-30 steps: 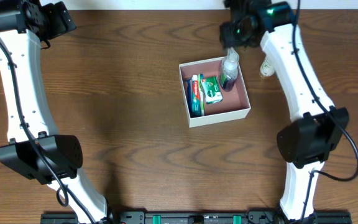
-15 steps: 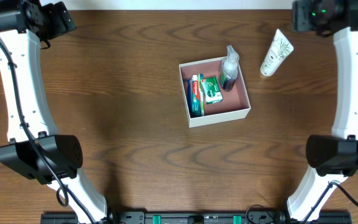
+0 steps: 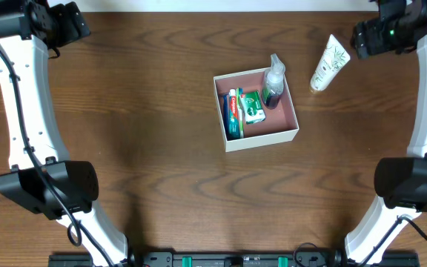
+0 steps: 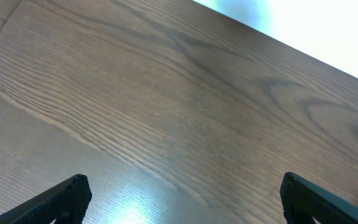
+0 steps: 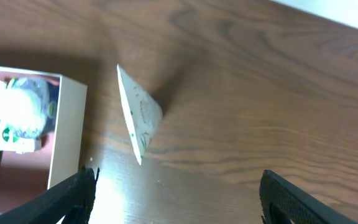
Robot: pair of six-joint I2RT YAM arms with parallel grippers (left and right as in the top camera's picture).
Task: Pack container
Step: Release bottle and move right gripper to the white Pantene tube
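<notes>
The white tube's flat end (image 3: 336,47) is up and its thin way lines up with the robot's open fingers, so the right gripper keeps going there and closes on that flat end.
The container (image 3: 282,120), a white-walled square box with a pink floor, stands mid-table. Inside lie a red and green toothpaste box (image 3: 233,113) and a green pack (image 3: 253,108). A clear bottle (image 3: 273,80) leans in the far right corner. A white tube (image 3: 328,63) stands upright on its cap on the wood to the container's right. My right gripper (image 3: 368,38) hovers open just right of the tube. The right wrist view shows the tube (image 5: 138,117) and the container's wall (image 5: 67,134) ahead of the empty right gripper (image 5: 179,199). My left gripper (image 3: 74,22) is open at the far left back.
In the left wrist view the left gripper (image 4: 188,202) hangs over bare brown wood, with the table's pale back edge (image 4: 291,18) just beyond. The tube stands close to that back edge.
My right gripper has let go of the bottle at the container, swung away to the back right near the tube, and opened wider. The bottle stays leaning in the container. The left arm is still.
</notes>
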